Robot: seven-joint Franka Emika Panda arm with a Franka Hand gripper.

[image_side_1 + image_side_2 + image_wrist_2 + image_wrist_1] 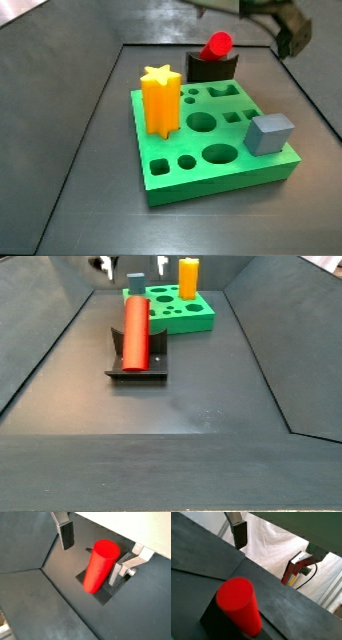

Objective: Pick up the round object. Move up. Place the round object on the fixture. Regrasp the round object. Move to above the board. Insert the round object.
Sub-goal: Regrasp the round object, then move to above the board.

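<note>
I expect the round object (218, 46) to come out right away and leave the fixture behind when I lift, because the object is leaning in the dark fixture's open top (211, 62).
The round object, a smooth red cylinder peg (134, 328), leans tilted on the dark fixture (135, 374), near the green board (185, 316). Both side views show it (217, 43), on the fixture (211, 68) behind the board (201, 152). My gripper (97, 548) hangs open above the peg's upper end, with the dark-padded fingers (65, 534) spread wide on either side and not touching it. In a wrist view the peg (239, 604) rises from the fixture (211, 619) below the gripper (276, 543). The peg (100, 564) stands free.
An orange-yellow star peg (160, 98) stands in the board's corner and also shows in a side view (189, 276). A grey-blue cube (269, 134) sits on the board's right side. Dark sloping walls (54, 346) enclose the floor.
</note>
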